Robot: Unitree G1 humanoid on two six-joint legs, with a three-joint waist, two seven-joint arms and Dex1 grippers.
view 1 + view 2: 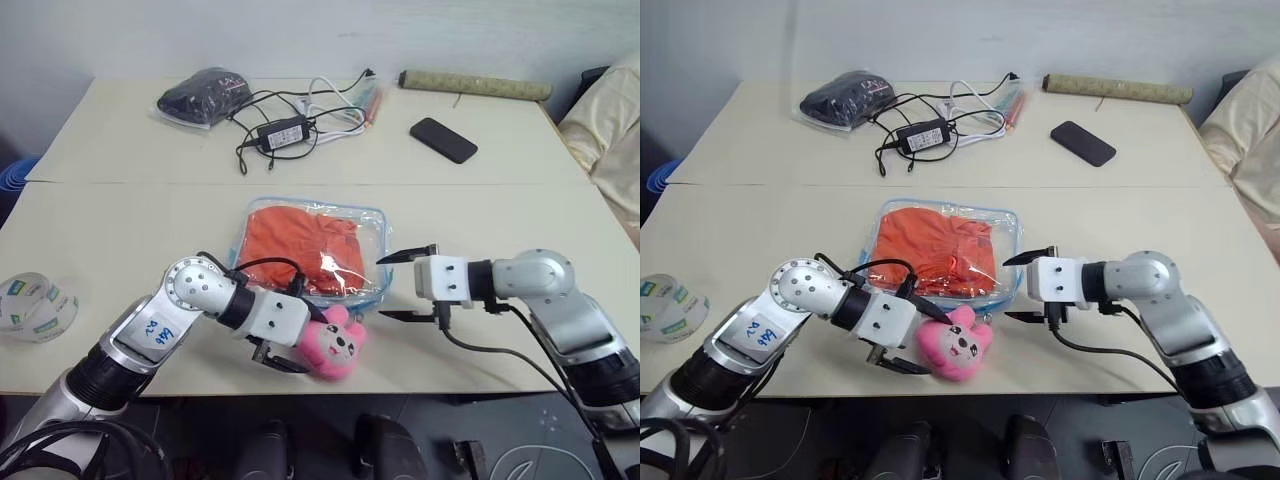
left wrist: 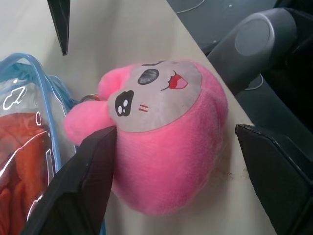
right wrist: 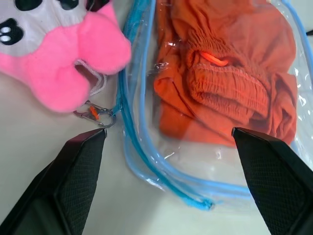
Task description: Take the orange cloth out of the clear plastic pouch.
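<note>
The pouch's blue edge [image 1: 366,299] will bend up and make an opening when I lift it, because the pouch's clear plastic [image 1: 373,240] lies in loose ripples next to the orange cloth.
The clear plastic pouch [image 1: 372,225] with light blue edging lies flat near the table's front edge. The wrinkled orange cloth [image 1: 300,240] is inside it, seen close through the plastic [image 3: 225,83]. A pink plush toy [image 1: 337,345] lies against the pouch's near corner, clipped to it by a small hook [image 3: 93,115]. My left gripper [image 1: 300,335] is open, its fingers [image 2: 83,181] on either side of the plush, one touching it. My right gripper [image 1: 407,286] is open at the pouch's right edge, tilted down toward the table, holding nothing.
A tape roll [image 1: 35,305] sits at the front left. At the back are a plastic bag of black stuff [image 1: 205,97], a charger with cables [image 1: 285,132], a phone [image 1: 443,139] and a rolled mat [image 1: 475,85]. The table's front edge runs just in front of the plush.
</note>
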